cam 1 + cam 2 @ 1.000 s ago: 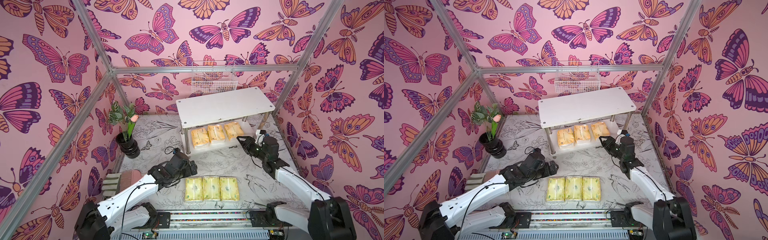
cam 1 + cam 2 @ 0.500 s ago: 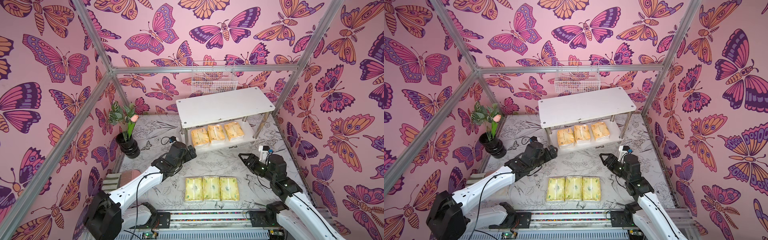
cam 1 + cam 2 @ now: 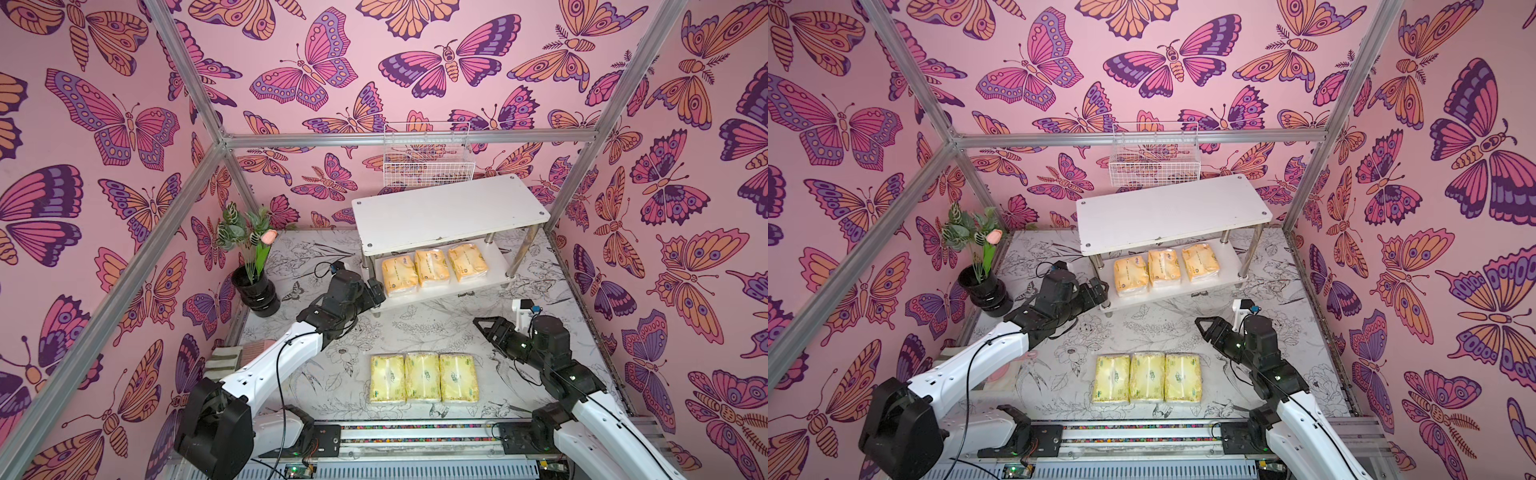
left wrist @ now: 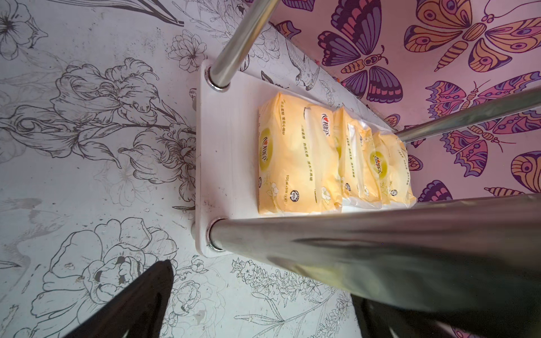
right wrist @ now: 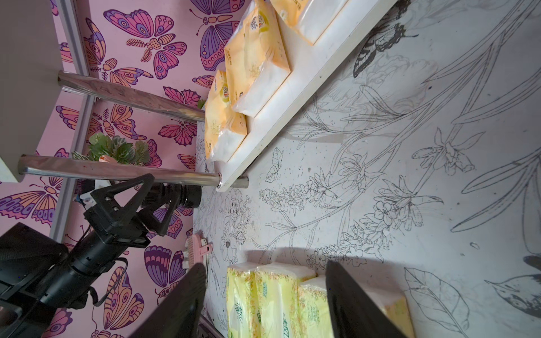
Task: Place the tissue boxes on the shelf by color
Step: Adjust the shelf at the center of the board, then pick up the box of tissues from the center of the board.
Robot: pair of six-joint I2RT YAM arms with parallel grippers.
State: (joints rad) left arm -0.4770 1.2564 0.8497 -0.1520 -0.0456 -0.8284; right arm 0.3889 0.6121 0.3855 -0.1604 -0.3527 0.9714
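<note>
The pale tissue boxes (image 3: 440,377) lie tight side by side, so my right gripper needs to part the end box (image 3: 459,378) first; my left gripper should leave the shelf's leg and then steady that box for a new grip.
The shelf (image 3: 451,212) stands at the back, its top board bare. Three orange-yellow tissue boxes (image 3: 432,268) lie side by side on its lower board (image 4: 225,152), also seen as orange-yellow boxes (image 4: 295,158) in the left wrist view. Three pale yellow-green tissue boxes (image 3: 423,377) lie in a row on the table near the front. My left gripper (image 3: 377,291) is open and empty beside the shelf's front left leg (image 4: 351,234). My right gripper (image 3: 484,328) hovers open and empty, right of the pale row and apart from it; the pale boxes (image 5: 275,301) show beyond its fingers (image 5: 181,304).
A black vase with a plant (image 3: 254,286) stands at the left wall. A white wire basket (image 3: 428,166) hangs behind the shelf. A pink brush (image 3: 251,353) lies at the left edge. Metal frame posts (image 3: 582,174) box the space, and a rail (image 3: 415,432) runs along the front.
My right arm has drawn back from the shelf to the front right, its jaws opening wider. My left arm has reached forward to the shelf's front left leg.
</note>
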